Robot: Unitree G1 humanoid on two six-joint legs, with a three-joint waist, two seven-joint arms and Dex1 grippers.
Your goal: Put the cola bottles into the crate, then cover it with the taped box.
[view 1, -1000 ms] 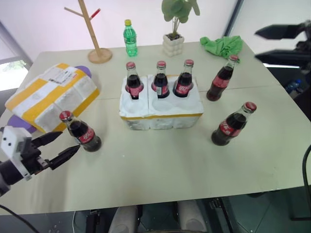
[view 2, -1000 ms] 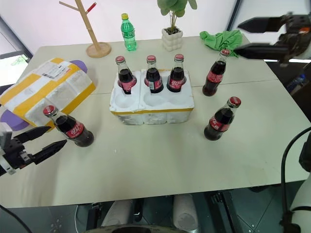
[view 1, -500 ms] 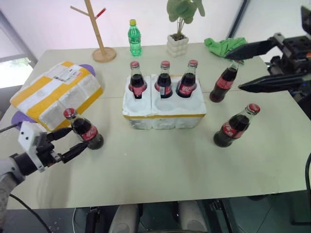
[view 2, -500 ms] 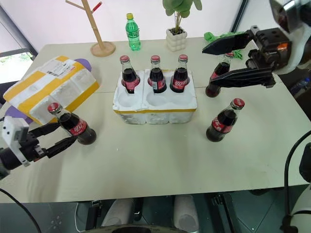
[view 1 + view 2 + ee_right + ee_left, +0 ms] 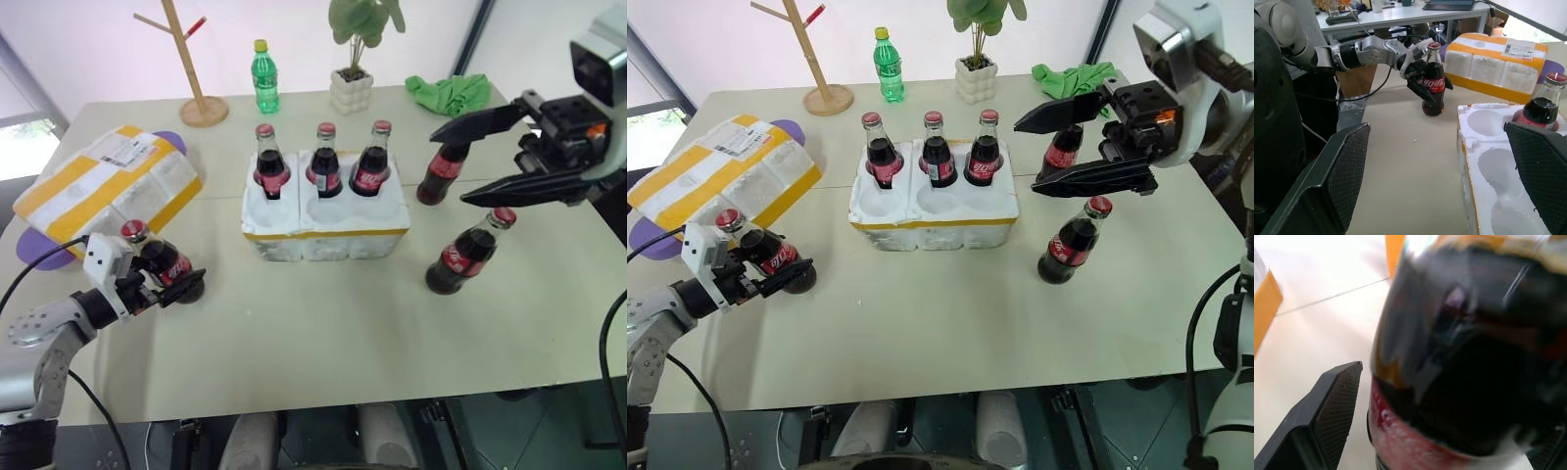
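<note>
The cola bottle [image 5: 466, 257] will go down as deep as the back-row bottles [image 5: 325, 174], which sit sunk to their labels, when I lower it into a front hole.
Three cola bottles [image 5: 324, 164] stand in the back row of holes of the white crate [image 5: 323, 230]. Two more stand on the table to its right, one farther back [image 5: 436, 176] and one nearer [image 5: 465, 253]. At the table's left a sixth cola bottle [image 5: 162, 262] stands upright with my left gripper [image 5: 168, 279] around its body; the fingers [image 5: 1337, 401] are wide open about it, and a thin gap shows beside one. My right gripper [image 5: 448, 168] hangs wide open above the two right-hand bottles, holding nothing. The taped box [image 5: 108, 191] lies at the far left.
A green plastic bottle [image 5: 261, 78], a wooden rack [image 5: 191, 69], a potted plant [image 5: 350, 90] and a green cloth [image 5: 449, 93] line the table's far edge. A purple thing [image 5: 39, 245] lies under the taped box. The crate's front holes [image 5: 1488, 166] are empty.
My left gripper has slid forward around the left bottle and its fingers are still wide open. The right gripper has swung left over the two loose bottles, still open.
</note>
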